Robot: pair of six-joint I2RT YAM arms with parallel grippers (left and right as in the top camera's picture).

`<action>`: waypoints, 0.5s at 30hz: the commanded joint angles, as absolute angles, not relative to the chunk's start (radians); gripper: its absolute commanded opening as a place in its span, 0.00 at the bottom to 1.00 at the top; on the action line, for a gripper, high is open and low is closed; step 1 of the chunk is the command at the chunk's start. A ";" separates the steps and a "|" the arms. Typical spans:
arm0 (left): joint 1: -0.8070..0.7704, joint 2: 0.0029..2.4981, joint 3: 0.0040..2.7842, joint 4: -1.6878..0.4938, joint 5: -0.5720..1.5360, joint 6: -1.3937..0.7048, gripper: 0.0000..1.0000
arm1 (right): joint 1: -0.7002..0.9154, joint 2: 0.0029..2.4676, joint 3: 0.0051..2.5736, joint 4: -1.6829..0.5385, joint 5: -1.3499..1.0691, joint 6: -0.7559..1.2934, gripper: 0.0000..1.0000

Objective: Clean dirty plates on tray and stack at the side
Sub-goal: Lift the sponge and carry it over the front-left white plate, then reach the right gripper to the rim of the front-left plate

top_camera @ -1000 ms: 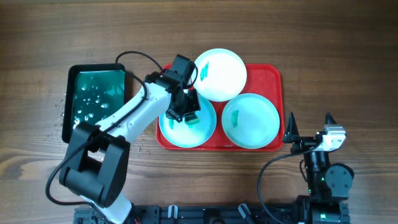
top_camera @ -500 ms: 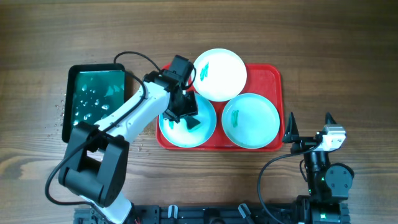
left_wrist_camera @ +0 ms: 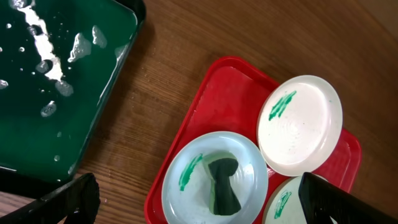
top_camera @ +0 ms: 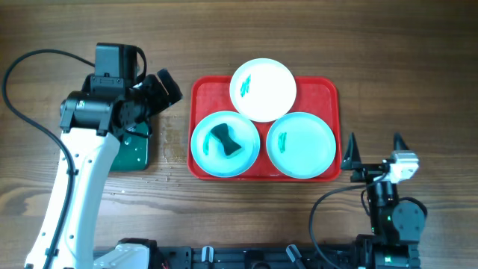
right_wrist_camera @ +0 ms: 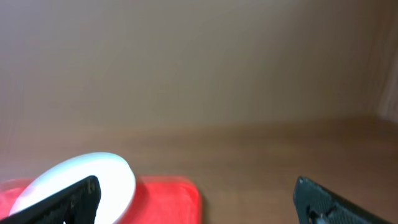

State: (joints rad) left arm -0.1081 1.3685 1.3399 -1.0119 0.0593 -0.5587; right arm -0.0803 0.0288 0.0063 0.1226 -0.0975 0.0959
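Note:
My right gripper should pinch the plate's rim (top_camera: pixel 257 134) before my left gripper starts to scrub, because the pale-blue plate with the dark green sponge (top_camera: pixel 225 143) is loose on the red tray.
The red tray (top_camera: pixel 321 97) holds three plates. At the back sits the white plate (top_camera: pixel 263 90), marked with a teal smear. A dark green sponge (top_camera: pixel 226 140) lies loose on the left pale-blue plate (top_camera: pixel 205 149). On the right pale-blue plate (top_camera: pixel 306 146) there is a teal smear. My left gripper (top_camera: pixel 153 101) hangs open and empty to the left of the tray, above the dark green tray (top_camera: pixel 134 149). In the left wrist view the sponge (left_wrist_camera: pixel 222 186) rests on its plate (left_wrist_camera: pixel 193 193) beside a green smear, with the white plate (left_wrist_camera: pixel 300 124) behind. Right of the tray, my right gripper (top_camera: pixel 372 153) stands open.
The dark green tray (left_wrist_camera: pixel 56 81) is wet, with drops and foam on it. Bare wooden table (top_camera: pixel 336 30) surrounds both trays. In the right wrist view the white plate (right_wrist_camera: pixel 81 177) and a corner of the red tray (right_wrist_camera: pixel 171 193) show low on the left.
My left gripper opened and let go of the sponge, which stays on the left pale-blue plate. The left arm drew back to the left over the green tray. The right arm has not moved.

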 commanded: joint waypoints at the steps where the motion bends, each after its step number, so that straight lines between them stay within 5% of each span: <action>1: -0.100 1.375 1.343 -1.015 0.046 -0.553 1.00 | -0.084 0.024 0.005 0.208 -0.296 0.419 1.00; 5: -0.100 1.375 1.343 -1.015 0.046 -0.553 1.00 | -0.084 0.024 0.006 0.338 -0.327 0.737 1.00; 10: -0.100 1.375 1.343 -1.015 0.046 -0.553 1.00 | -0.084 0.024 0.039 0.562 -0.439 0.759 1.00; 15: -0.100 1.375 1.343 -1.019 0.046 -0.553 1.00 | -0.084 0.141 0.386 0.217 -0.596 0.517 1.00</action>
State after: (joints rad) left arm -0.1043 1.3705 1.3399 -1.0183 0.0566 -0.5587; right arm -0.0803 0.0517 0.1543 0.3790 -0.4660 0.6670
